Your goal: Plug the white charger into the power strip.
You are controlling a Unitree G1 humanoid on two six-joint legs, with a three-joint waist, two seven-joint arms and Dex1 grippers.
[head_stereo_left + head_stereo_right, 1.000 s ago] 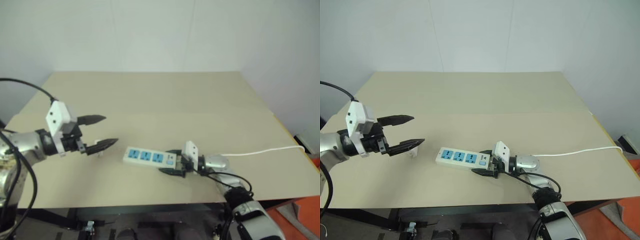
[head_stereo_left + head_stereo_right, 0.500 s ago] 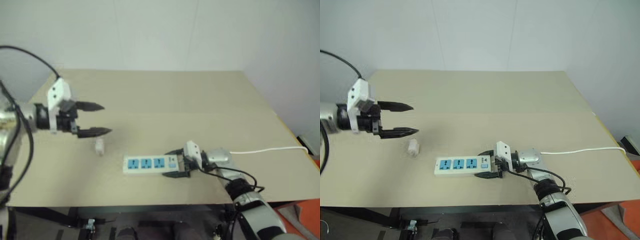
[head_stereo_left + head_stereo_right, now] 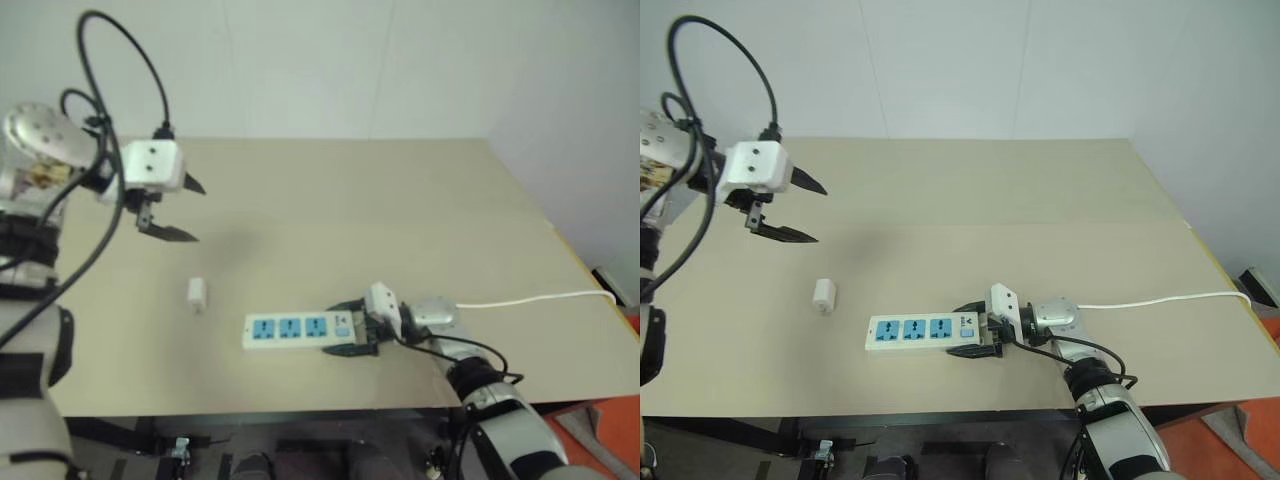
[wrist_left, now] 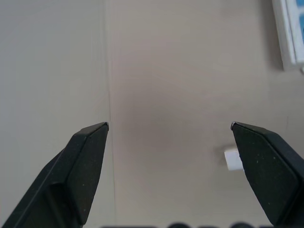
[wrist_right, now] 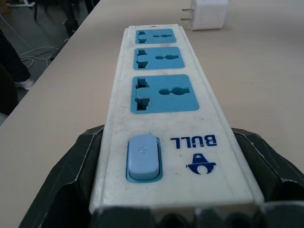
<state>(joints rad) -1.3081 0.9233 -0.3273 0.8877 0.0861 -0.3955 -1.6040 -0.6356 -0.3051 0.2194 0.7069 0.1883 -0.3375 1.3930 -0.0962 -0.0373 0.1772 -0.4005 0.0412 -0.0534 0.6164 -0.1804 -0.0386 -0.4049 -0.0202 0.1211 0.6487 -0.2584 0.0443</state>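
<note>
The white charger [image 4: 233, 159] lies off to the side of one finger of the robot's left gripper, so the left gripper should turn around until its fingers straddle the charger's long sides [image 3: 824, 294].
The white charger [image 3: 197, 293] lies alone on the tan table, left of the power strip [image 3: 297, 329], its prongs showing in the right wrist view [image 5: 208, 8]. My left gripper [image 3: 190, 212] hangs open and empty in the air, up and back from the charger, which peeks out beside one fingertip [image 4: 232, 159]. The power strip is a white bar with three blue sockets [image 5: 161, 109]. My right gripper [image 3: 345, 327] is shut on its switch end, a black finger [image 5: 78, 166] against each long side.
The strip's thin white cord [image 3: 530, 298] trails right to the table's right edge. The table's front edge [image 3: 250, 410] runs just below the strip. A black cable [image 3: 120, 60] loops above my left arm. A pale wall stands behind the table.
My left arm has risen and swung back and to the left, away from the charger, with its gripper rolling over. The charger stays on the table. My right gripper keeps its grip.
</note>
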